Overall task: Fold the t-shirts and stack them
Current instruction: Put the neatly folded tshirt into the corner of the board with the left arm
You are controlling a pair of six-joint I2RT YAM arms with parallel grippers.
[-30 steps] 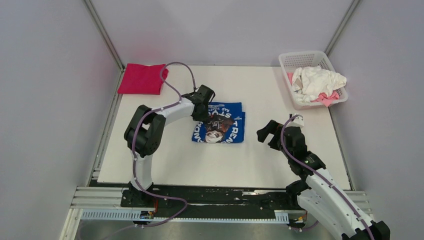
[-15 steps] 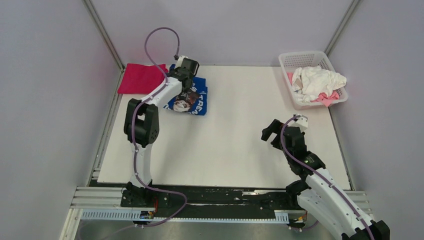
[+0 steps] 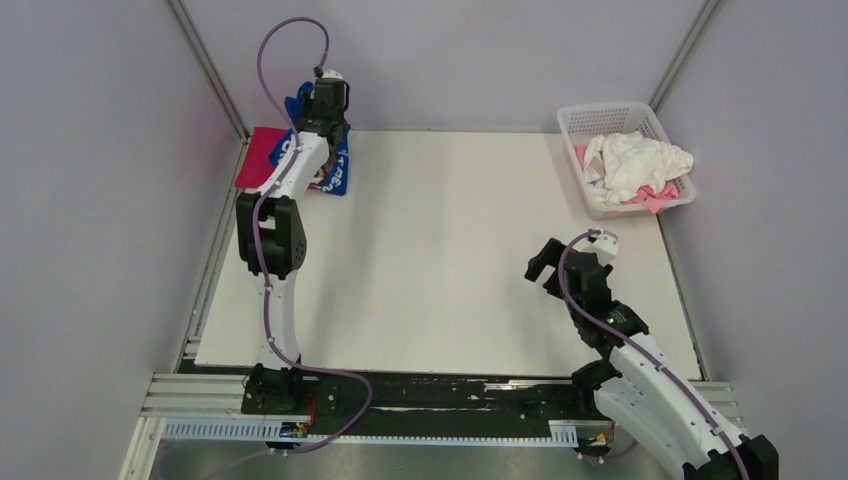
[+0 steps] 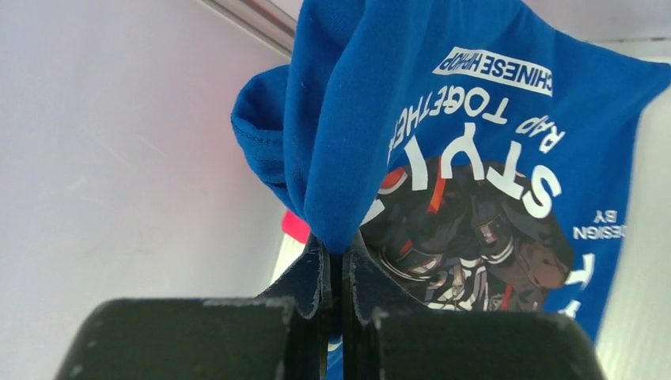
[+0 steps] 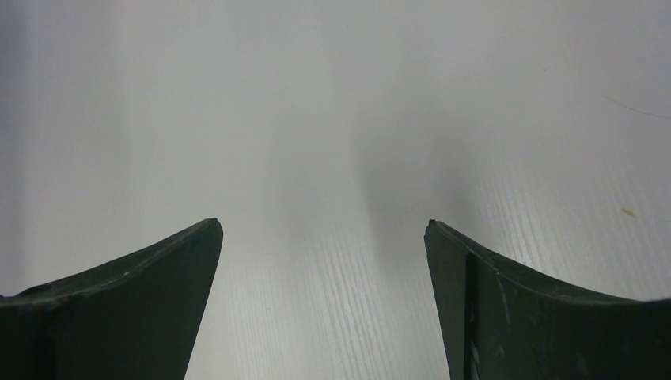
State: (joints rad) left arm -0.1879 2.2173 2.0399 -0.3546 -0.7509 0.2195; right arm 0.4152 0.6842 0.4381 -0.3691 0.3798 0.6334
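The folded royal-blue t-shirt (image 3: 337,174) lies graphic up and overlaps the magenta t-shirt. My left gripper should keep moving toward the magenta t-shirt's uncovered side (image 3: 258,159) until the edges line up.
My left gripper (image 3: 316,115) is stretched to the far left corner and is shut on the folded royal-blue t-shirt (image 3: 335,175). In the left wrist view the pinched blue cloth (image 4: 443,134) hangs from the closed jaws, its dark chest graphic and white lettering showing. It hangs partly over the folded magenta t-shirt (image 3: 258,158), of which a sliver (image 4: 294,228) shows. My right gripper (image 3: 545,268) is open and empty over bare table (image 5: 332,158) at the right. White (image 3: 630,160) and pale pink (image 3: 655,196) t-shirts lie crumpled in the basket.
A white plastic basket (image 3: 585,118) stands at the far right corner. The enclosure's walls and metal corner posts (image 3: 205,65) stand close behind the left gripper. The white tabletop (image 3: 450,250) lies between the two arms.
My left gripper has carried the blue t-shirt from the table's middle to the far left corner, over the magenta one. The right arm has barely moved.
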